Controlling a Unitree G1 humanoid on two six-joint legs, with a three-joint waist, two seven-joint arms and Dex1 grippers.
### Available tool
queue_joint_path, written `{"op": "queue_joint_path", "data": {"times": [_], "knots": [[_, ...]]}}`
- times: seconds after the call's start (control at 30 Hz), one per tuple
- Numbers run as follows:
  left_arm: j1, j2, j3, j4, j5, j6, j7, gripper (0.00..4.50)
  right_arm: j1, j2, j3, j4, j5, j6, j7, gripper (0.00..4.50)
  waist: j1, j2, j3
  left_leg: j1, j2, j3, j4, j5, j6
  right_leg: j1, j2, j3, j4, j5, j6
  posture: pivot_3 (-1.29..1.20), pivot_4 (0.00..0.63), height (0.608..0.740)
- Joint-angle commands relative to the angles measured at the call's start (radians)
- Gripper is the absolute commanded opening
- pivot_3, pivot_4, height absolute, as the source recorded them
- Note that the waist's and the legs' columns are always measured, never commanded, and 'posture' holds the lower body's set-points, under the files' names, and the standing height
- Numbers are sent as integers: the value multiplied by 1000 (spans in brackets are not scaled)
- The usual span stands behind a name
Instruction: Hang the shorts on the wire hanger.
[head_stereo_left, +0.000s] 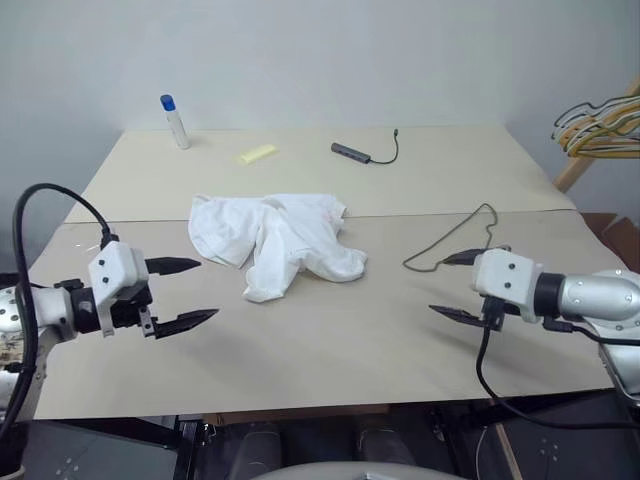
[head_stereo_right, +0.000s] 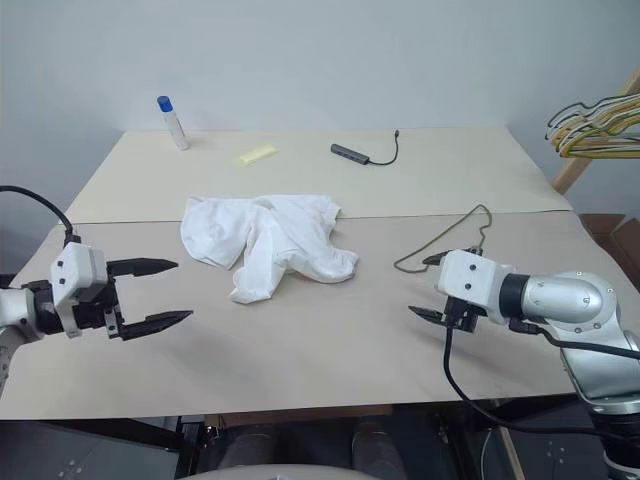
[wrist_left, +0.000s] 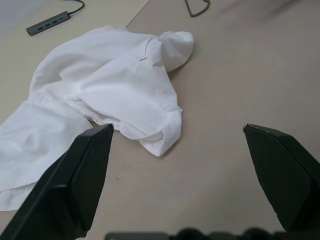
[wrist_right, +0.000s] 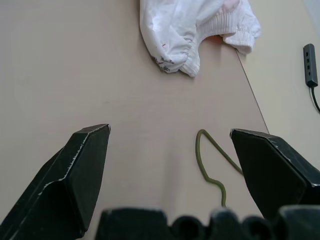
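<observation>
My gripper will make the white shorts (head_stereo_left: 305, 234) spread out wide and settle flat when I lift and swing them, because the heap lies in loose, rounded folds (head_stereo_left: 264, 240).
The white shorts (head_stereo_left: 275, 240) lie crumpled in a heap at the middle of the table, and their elastic hem with small dark marks (wrist_right: 172, 62) shows in the right wrist view. The thin olive-green wire hanger (wrist_right: 198, 150) lies flat on the table to the right of the shorts, partly hidden behind my right gripper. My left gripper (head_stereo_left: 207, 290) hovers open over the table, left of and nearer than the shorts, pointing toward them. My right gripper (head_stereo_left: 438, 285) hovers open at the right, just in front of the hanger. Both are empty.
At the back of the beige table (head_stereo_left: 300, 350) stand a white bottle with a blue cap (head_stereo_left: 175, 120), a yellow strip (head_stereo_left: 257, 153) and a grey adapter on a black cable (head_stereo_left: 350, 151). A bunch of yellow and grey hangers (head_stereo_left: 600, 125) hangs beyond the right edge.
</observation>
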Motion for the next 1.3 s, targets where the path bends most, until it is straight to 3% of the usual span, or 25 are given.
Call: {"op": "queue_joint_path", "data": {"times": [0.03,0.6,0.77,1.07,1.3], "knots": [[-8,6,28,-24,-13,2,13,4500,-24,-6,1,0,-13,-28,-14,4481,0,0,0,0,0,0,0,0,0,0,0,0,0,0,0,60,0,740],[42,-80,-16,14,-10,-6,56,4500,-63,12,69,42,-87,-32,-67,4481,-1,0,0,0,0,0,0,0,0,0,0,0,0,0,0,36,0,740],[62,-115,-41,48,-28,-4,25,4500,4,-2,34,-13,-77,-7,-68,4481,-1,0,0,0,0,1,0,0,0,0,0,0,0,0,0,-3,0,740],[-81,-259,-189,248,213,-198,223,4500,44,19,56,-70,-126,47,-137,4481,-7,-1,-1,0,0,1,1,0,0,0,1,1,1,0,0,-47,0,740],[-211,-271,-316,354,269,-261,140,4500,45,26,78,-67,-148,52,-155,4481,-13,-2,-2,0,0,1,1,0,0,0,1,2,0,0,0,-49,0,740]]}}
